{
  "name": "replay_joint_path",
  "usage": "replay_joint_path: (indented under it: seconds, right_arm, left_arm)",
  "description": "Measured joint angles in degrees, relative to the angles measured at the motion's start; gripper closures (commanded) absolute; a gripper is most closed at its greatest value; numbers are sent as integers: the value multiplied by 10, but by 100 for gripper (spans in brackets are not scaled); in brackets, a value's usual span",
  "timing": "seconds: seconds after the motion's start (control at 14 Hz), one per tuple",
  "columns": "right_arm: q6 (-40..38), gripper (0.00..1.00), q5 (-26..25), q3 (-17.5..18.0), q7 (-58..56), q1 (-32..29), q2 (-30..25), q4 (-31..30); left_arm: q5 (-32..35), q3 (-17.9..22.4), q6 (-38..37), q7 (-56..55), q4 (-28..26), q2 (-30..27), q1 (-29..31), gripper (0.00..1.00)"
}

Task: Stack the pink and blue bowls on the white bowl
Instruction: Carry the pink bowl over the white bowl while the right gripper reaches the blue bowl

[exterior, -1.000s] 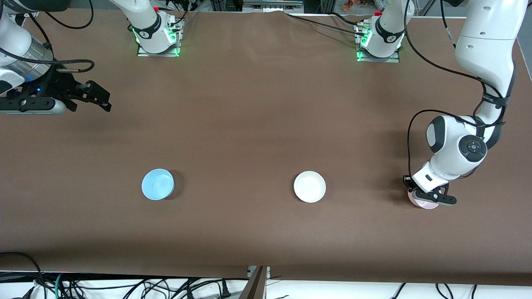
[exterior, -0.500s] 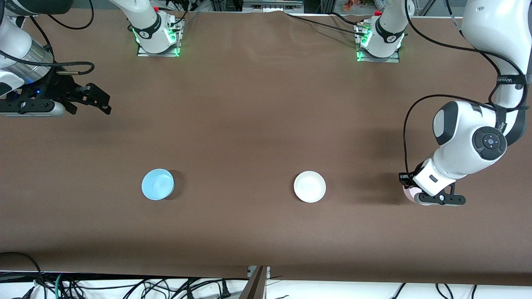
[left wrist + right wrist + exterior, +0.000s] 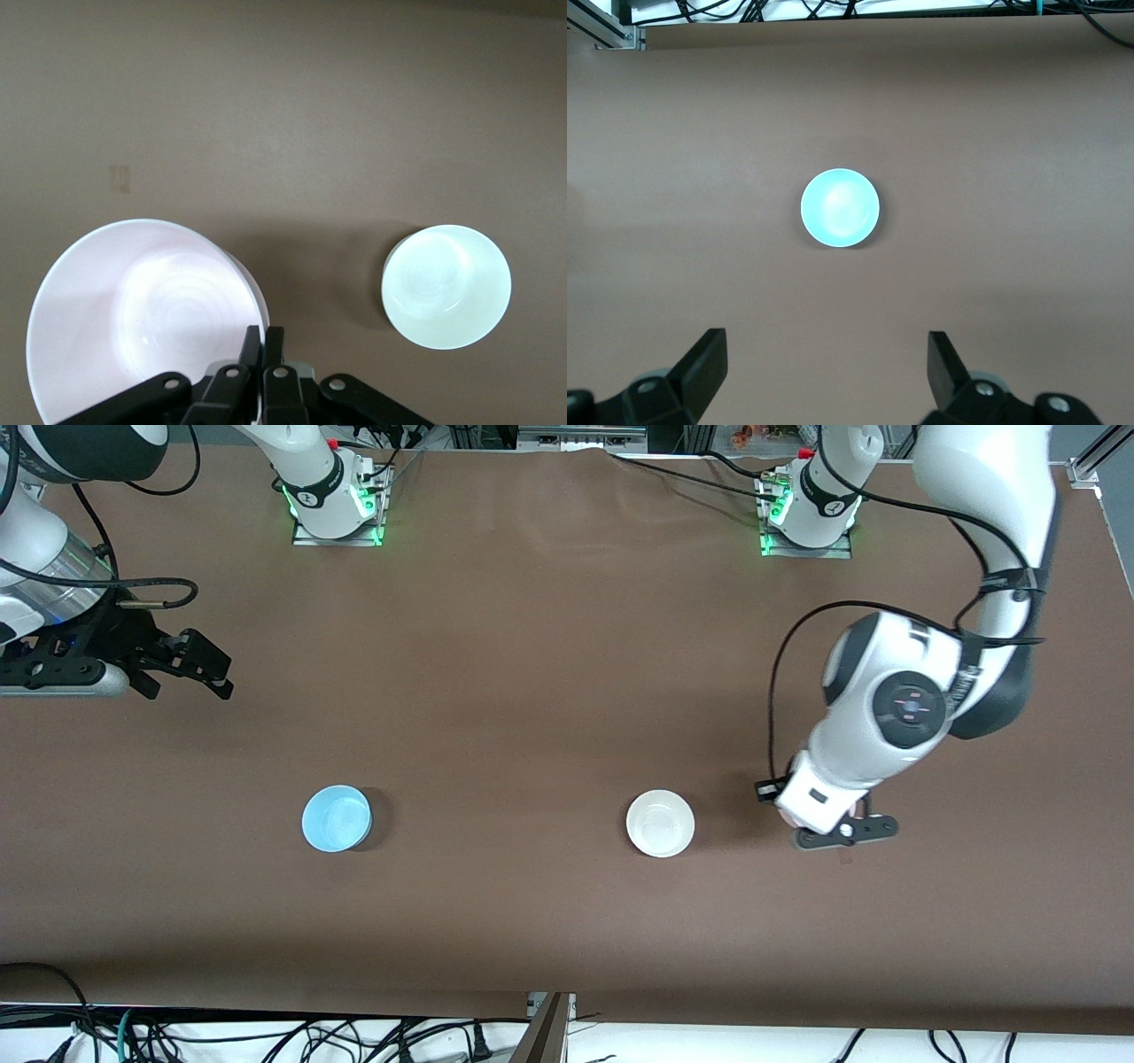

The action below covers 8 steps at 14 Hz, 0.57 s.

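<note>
My right gripper should now move with open fingers toward the blue bowl [image 3: 337,818], which stands upright and clear, until the fingers straddle its rim [image 3: 305,812].
My left gripper [image 3: 842,833] is shut on the rim of the pink bowl [image 3: 142,319] and holds it up over the table, beside the white bowl [image 3: 660,823] toward the left arm's end. In the front view the wrist hides nearly all of the pink bowl. The left wrist view shows its whitish inside, the fingers [image 3: 275,345] pinched on the rim, and the white bowl [image 3: 446,285] apart from it. The blue bowl [image 3: 337,817] sits toward the right arm's end. My right gripper [image 3: 208,664] is open and empty, waiting above the table, and its wrist view shows the blue bowl [image 3: 840,208].
The two arm bases [image 3: 335,505] [image 3: 808,509] stand along the table's edge farthest from the front camera. Cables [image 3: 266,1036] hang below the nearest edge. A small tape mark [image 3: 119,177] lies on the brown table cover.
My left arm has lifted the pink bowl off the table and carried it toward the white bowl. The right gripper has drifted slightly. The blue and white bowls have not moved.
</note>
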Motion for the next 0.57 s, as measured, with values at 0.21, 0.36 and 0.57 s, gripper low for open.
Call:
replay_joint_path:
  seconds: [0.21, 0.36, 0.57]
  right_arm:
    - [-32, 0, -1, -4, -1, -3, 11, 0]
    - [-81, 0, -1, -5, -3, -3, 23, 0]
    - [-107, 0, -1, -2, -11, 2, 42, 0]
  left_arm:
    - [13, 11, -22, -87, 50, 35, -48, 100]
    - [13, 33, -22, -118, 83, 62, -78, 100]
    - [13, 77, -22, -157, 156, 113, -127, 100]
